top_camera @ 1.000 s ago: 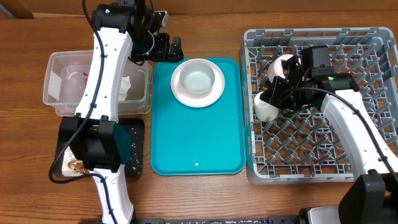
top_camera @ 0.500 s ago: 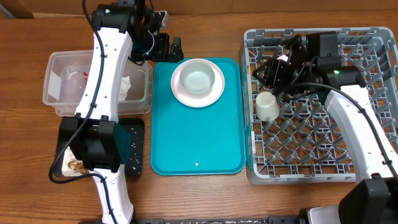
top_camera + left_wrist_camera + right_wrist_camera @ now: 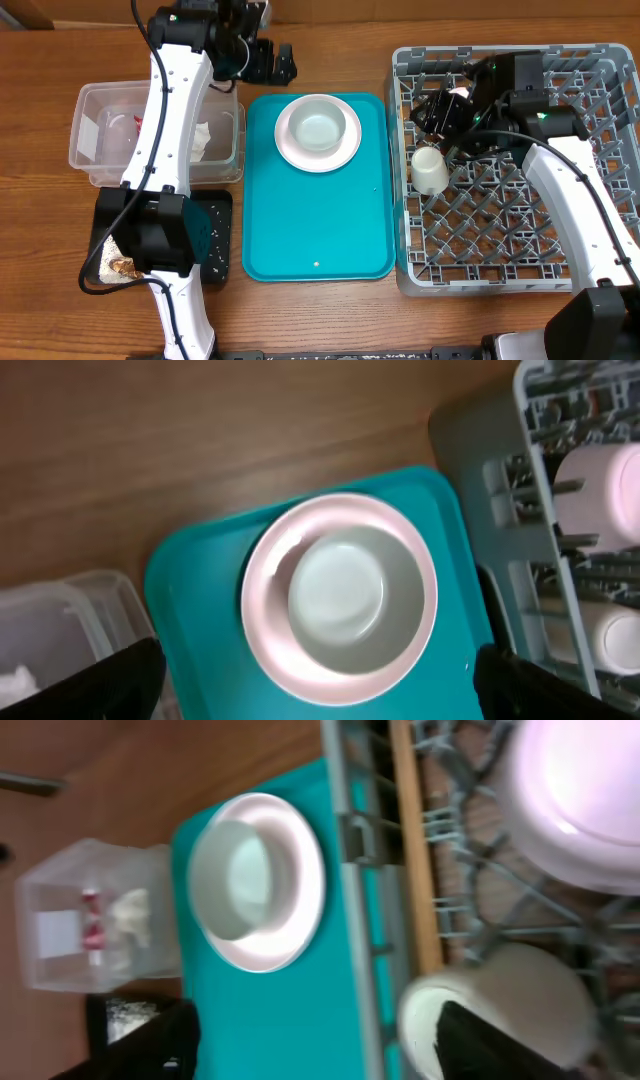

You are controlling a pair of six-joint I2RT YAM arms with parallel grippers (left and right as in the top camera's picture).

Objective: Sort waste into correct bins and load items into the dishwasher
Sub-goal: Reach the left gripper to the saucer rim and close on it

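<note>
Next, I lift the white bowl by its rim [image 3: 291, 123] with my left gripper and bring it to my right gripper first, because the bowl covers the pink plate's middle [image 3: 317, 125].
A white bowl [image 3: 318, 127] sits on a pink plate [image 3: 345, 150] at the far end of the teal tray [image 3: 318, 230]. My left gripper [image 3: 271, 62] hovers open just beyond the tray's far edge; in the left wrist view its fingers [image 3: 112, 680] flank the bowl [image 3: 337, 588] from above. A white cup [image 3: 430, 170] lies in the grey dish rack [image 3: 500, 270] at its left side. My right gripper [image 3: 441, 112] is open above the rack, just beyond the cup [image 3: 500, 1005] and apart from it. A pinkish-white dish [image 3: 575, 790] rests in the rack nearby.
A clear plastic bin [image 3: 90, 125] with paper scraps stands left of the tray. In front of it is a black bin [image 3: 212, 240] holding a crumpled wrapper [image 3: 122, 268]. The left arm's white links cross over both bins.
My right gripper has opened, let go of the white cup and pulled away toward the rack's far side. The cup now lies in the rack. My left gripper drifted slightly farther back.
</note>
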